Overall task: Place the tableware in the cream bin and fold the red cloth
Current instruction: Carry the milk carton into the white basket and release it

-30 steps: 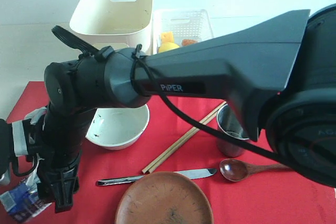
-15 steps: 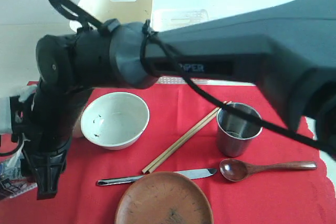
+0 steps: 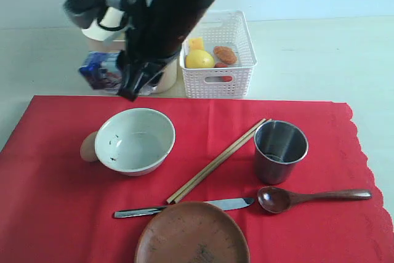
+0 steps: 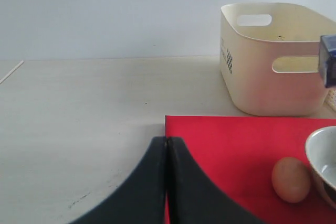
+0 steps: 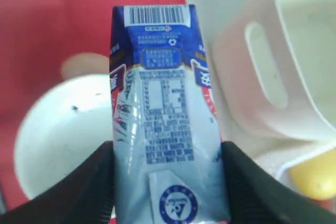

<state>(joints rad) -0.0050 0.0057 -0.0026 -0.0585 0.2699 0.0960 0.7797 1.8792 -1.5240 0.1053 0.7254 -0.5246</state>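
Observation:
The white lattice basket has food in it and open room (image 3: 213, 36) for the milk carton (image 3: 101, 71), so my right gripper should go on bringing the milk carton there until it hangs inside the basket.
On the red cloth (image 3: 55, 214) lie the white speckled bowl (image 3: 135, 141), steel cup (image 3: 281, 151), wooden chopsticks (image 3: 215, 161), metal knife (image 3: 184, 207), dark wooden spoon (image 3: 314, 196) and brown plate (image 3: 192, 233). My right gripper (image 3: 127, 84) hangs above the cloth's back edge, shut on a blue and white milk carton (image 3: 98, 71), right in front of the cream bin (image 3: 101, 29), which the arm mostly hides. The right wrist view shows the carton (image 5: 163, 119) between the fingers, the bowl (image 5: 58, 140) below and the bin (image 5: 252, 51) beside it. My left gripper (image 4: 167, 141) is shut and empty at the cloth's (image 4: 231, 150) corner.
A white lattice basket (image 3: 237, 35) beside the bin holds a lemon (image 3: 199, 59), a sausage (image 3: 225, 54) and cheese (image 3: 196, 43). An egg (image 3: 89, 147) rests against the bowl's left side. The left wrist view shows the cream bin (image 4: 273, 66) on the bare tabletop beyond the cloth.
The right arm has risen from the cloth's front left and swung back toward the bins, carrying the milk carton with it. The tableware has not moved.

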